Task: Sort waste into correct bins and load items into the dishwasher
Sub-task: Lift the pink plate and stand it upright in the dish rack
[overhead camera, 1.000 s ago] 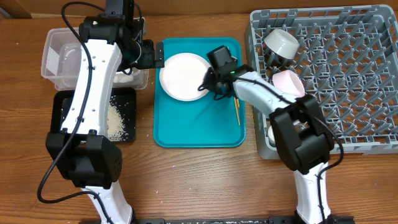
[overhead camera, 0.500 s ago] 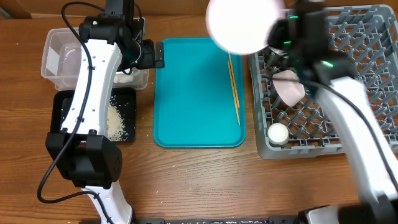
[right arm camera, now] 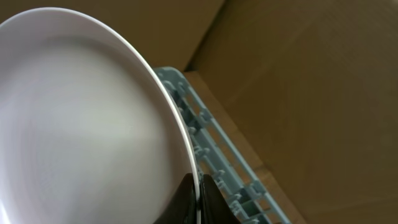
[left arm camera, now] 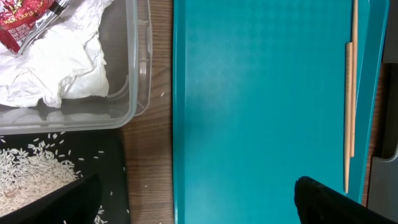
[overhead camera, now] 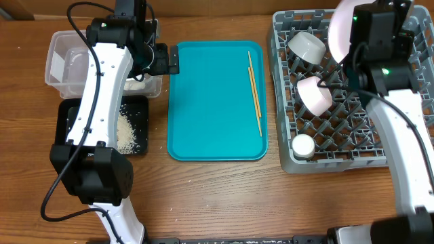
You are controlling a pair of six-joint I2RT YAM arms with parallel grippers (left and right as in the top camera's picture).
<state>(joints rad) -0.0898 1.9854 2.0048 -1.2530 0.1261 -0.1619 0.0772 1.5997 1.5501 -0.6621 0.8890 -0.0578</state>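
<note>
The robot's right hand should go on lowering until the pale pink plate [overhead camera: 340,32] stands in the grey rack's wires [right arm camera: 216,149], since the plate hangs on edge and clear of the whitish bowl.
My right gripper [right arm camera: 199,198] is shut on the rim of the pale pink plate [right arm camera: 81,124], holding it on edge high above the back of the grey dishwasher rack [overhead camera: 400,146]. In the overhead view the plate [overhead camera: 339,27] shows beside the right gripper [overhead camera: 350,46]. A whitish bowl [overhead camera: 306,46], a pink bowl [overhead camera: 315,95] and a white cup [overhead camera: 303,146] sit in the rack. Two chopsticks [overhead camera: 254,91] lie on the teal tray [overhead camera: 210,102]. My left gripper [left arm camera: 199,205] hangs open over the tray's left edge. The clear tub [left arm camera: 134,93] holds tissue [left arm camera: 62,62] and a wrapper [left arm camera: 22,18]; rice [left arm camera: 31,171] lies in the black tray [overhead camera: 135,108].
The left arm [overhead camera: 102,88] reaches over the clear tub and black tray at the left. A few rice grains lie on the wood between the black tray and the teal tray. Cardboard walls stand behind the rack in the right wrist view.
The right gripper lifted the plate off the teal tray, carried it right over the rack and turned it on edge. The left arm has not moved.
</note>
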